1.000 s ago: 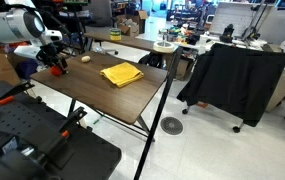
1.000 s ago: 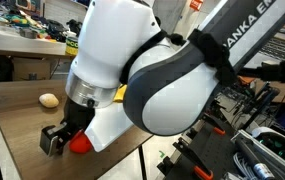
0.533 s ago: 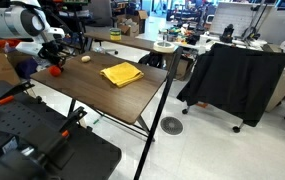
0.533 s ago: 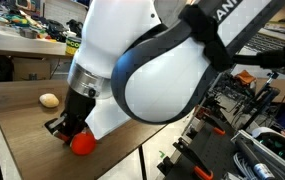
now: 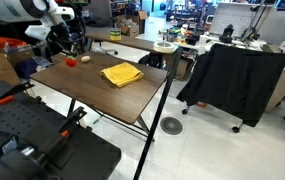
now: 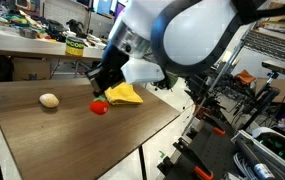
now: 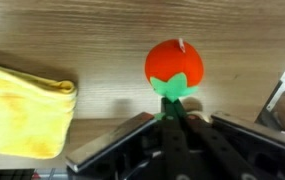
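My gripper should keep going to the table corner [image 5: 125, 94] beside the yellow cloth and let go on the wood, because the red tomato [image 5: 71, 62] is hanging by its stem and that corner is clear.
My gripper [image 7: 172, 118] is shut on the green stem of a red toy tomato [image 7: 174, 60], which hangs from the fingertips just above the wooden table [image 6: 72, 140]. In both exterior views the tomato [image 6: 99, 107] [image 5: 70, 62] dangles below the gripper [image 6: 102, 93] [image 5: 70, 50]. A folded yellow cloth [image 6: 125, 93] [image 5: 122, 73] [image 7: 22, 105] lies close beside the tomato. A small beige oval object [image 6: 49, 100] [image 5: 85, 58] rests on the table a short way off.
A rack draped in black cloth [image 5: 232, 75] stands beside the table. Black equipment with orange clamps [image 5: 42, 140] fills the near corner. A second table behind carries a can and a roll of tape [image 5: 164, 46]. Cluttered shelves and machines [image 6: 242, 130] surround the table's edges.
The jaws have shut on the tomato's stem. The arm has risen from low over the table and carried the tomato up and across toward the yellow cloth.
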Tool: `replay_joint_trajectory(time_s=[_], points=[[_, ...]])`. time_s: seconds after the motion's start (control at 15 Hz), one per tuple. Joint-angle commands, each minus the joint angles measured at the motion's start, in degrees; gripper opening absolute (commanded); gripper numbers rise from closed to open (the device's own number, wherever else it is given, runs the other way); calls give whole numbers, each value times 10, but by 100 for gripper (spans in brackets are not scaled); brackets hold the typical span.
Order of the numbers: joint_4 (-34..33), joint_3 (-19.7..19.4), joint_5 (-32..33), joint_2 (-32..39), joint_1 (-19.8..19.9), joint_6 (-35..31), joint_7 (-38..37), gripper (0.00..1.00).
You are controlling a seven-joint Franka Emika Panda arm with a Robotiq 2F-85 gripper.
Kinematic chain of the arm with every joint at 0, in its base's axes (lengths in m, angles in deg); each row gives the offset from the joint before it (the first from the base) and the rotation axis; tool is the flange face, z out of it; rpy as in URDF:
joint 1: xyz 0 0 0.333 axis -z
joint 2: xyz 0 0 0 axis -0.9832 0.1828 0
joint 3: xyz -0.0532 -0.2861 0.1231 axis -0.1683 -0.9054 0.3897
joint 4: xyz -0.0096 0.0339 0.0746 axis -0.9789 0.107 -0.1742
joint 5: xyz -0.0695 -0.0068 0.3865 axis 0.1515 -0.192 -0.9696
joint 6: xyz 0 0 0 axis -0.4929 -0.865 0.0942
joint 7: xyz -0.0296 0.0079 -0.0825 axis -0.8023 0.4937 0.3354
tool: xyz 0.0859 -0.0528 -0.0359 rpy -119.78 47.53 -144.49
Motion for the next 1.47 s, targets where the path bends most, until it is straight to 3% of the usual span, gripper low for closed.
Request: replay_joint_trajectory(time_s=[0.0, 0.33, 0.53, 0.6, 0.67, 1.13, 1.4], points=[[93, -72, -28, -83, -27, -46, -8, 0], [152, -239, -24, -88, -94, -77, -64, 0], [188, -349, -29, -64, -157, -78, -104, 0], [200, -364, -32, -60, -162, -73, -113, 0], [208, -382, -79, -46, -177, -73, -86, 0], [223, -359, -194, 32, -149, -80, -89, 0], [212, -343, -254, 35, -127, -108, -90, 0]])
